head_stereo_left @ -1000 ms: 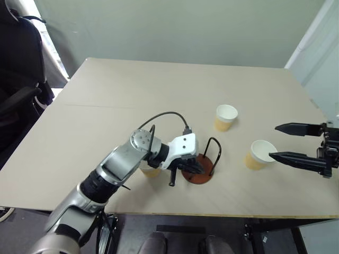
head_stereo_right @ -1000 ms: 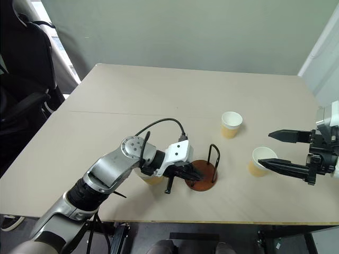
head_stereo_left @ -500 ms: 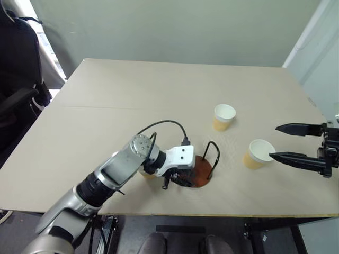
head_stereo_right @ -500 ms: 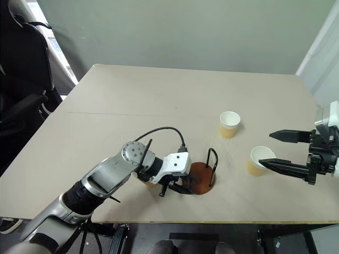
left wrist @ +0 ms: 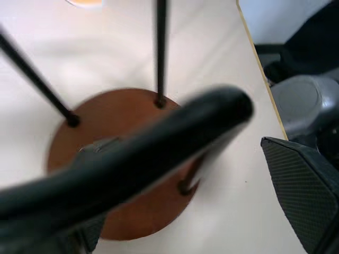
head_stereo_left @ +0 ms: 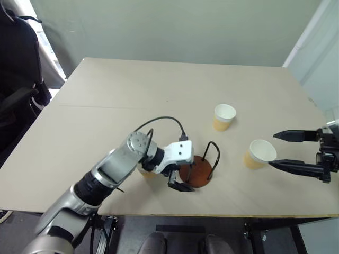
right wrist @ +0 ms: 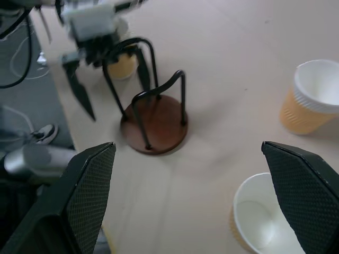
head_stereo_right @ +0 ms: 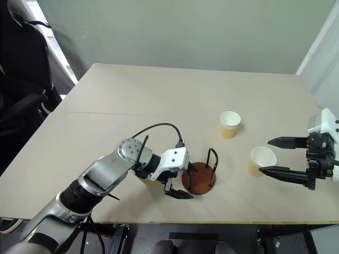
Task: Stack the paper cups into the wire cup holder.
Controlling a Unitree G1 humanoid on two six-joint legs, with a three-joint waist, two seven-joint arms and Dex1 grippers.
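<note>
The tapered paper cup (head_stereo_left: 259, 154) will come to rest upright between the wire loops when I lower it, because the loops leave a wide gap (head_stereo_left: 200, 166) above the disc.
The wire cup holder (head_stereo_left: 197, 171), a reddish-brown disc with black wire loops, stands near the table's front edge. My left gripper (head_stereo_left: 183, 178) is open right beside it, one finger over the disc and the other off its near side. One paper cup (head_stereo_left: 144, 171) sits mostly hidden behind my left wrist. A second paper cup (head_stereo_left: 224, 116) stands upright further back. A third paper cup (head_stereo_left: 258, 153) stands to the right, its rim below the tips of my open right gripper (head_stereo_left: 273, 150). I cannot tell whether those tips touch it.
The light wooden table (head_stereo_left: 132, 106) stretches wide behind and to the left of the holder. Its front edge (head_stereo_left: 212, 216) runs just below the holder. A black office chair (head_stereo_left: 16, 84) stands off the table's left side.
My left gripper has gone from shut to open beside the holder's disc. The right gripper has moved slightly toward the table's front, and the cups have stayed put.
</note>
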